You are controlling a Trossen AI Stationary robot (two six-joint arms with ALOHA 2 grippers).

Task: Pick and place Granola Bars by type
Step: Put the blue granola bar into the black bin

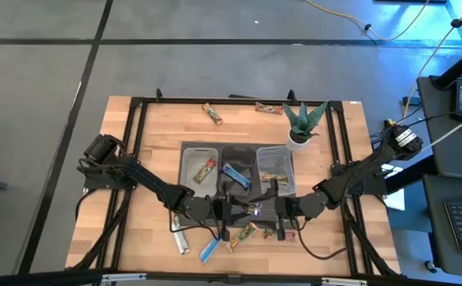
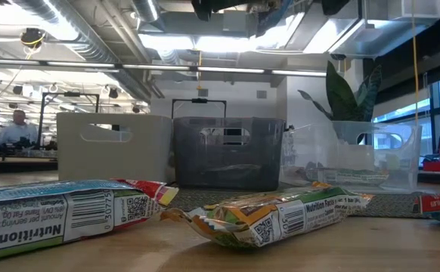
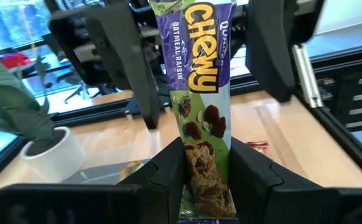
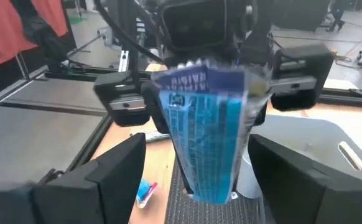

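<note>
The purple bar is in my left gripper, and its loose end (image 4: 208, 168) is inside my right gripper's open fingers. Next, my right gripper takes the bar to the dark bin (image 2: 228, 155).
My left gripper (image 3: 206, 171) is shut on a purple Chewy granola bar (image 3: 196, 81) above the table's near middle. My right gripper (image 4: 196, 152) faces it, open, one finger on each side of the bar's far end (image 4: 206, 124), with a gap showing at each side. In the high view the two grippers (image 1: 229, 213) (image 1: 267, 210) meet nose to nose. Three bins stand just beyond them. The left bin (image 1: 190, 155) holds a tan bar (image 1: 205, 169), the middle dark bin (image 1: 225, 155) a blue bar (image 1: 236, 175), and the right bin (image 1: 288, 159) several bars. My left gripper pinches the bar between its two fingers at the bar's two long edges (image 3: 190, 168), near the end closest to the wrist. The fingers lie about level, coming from the table's left, across the bar, which stands upright. The bar sticks up from the fingertips, printed face toward my left wrist, clear of the table.
Loose bars lie on the near table: a silver one (image 1: 182, 238), a blue one (image 1: 209, 251), a tan one (image 1: 243, 234) and one at the right (image 1: 288, 235). Two more lie at the far edge (image 1: 211, 114) (image 1: 268, 108). A potted plant (image 1: 302, 123) stands at the far right.
</note>
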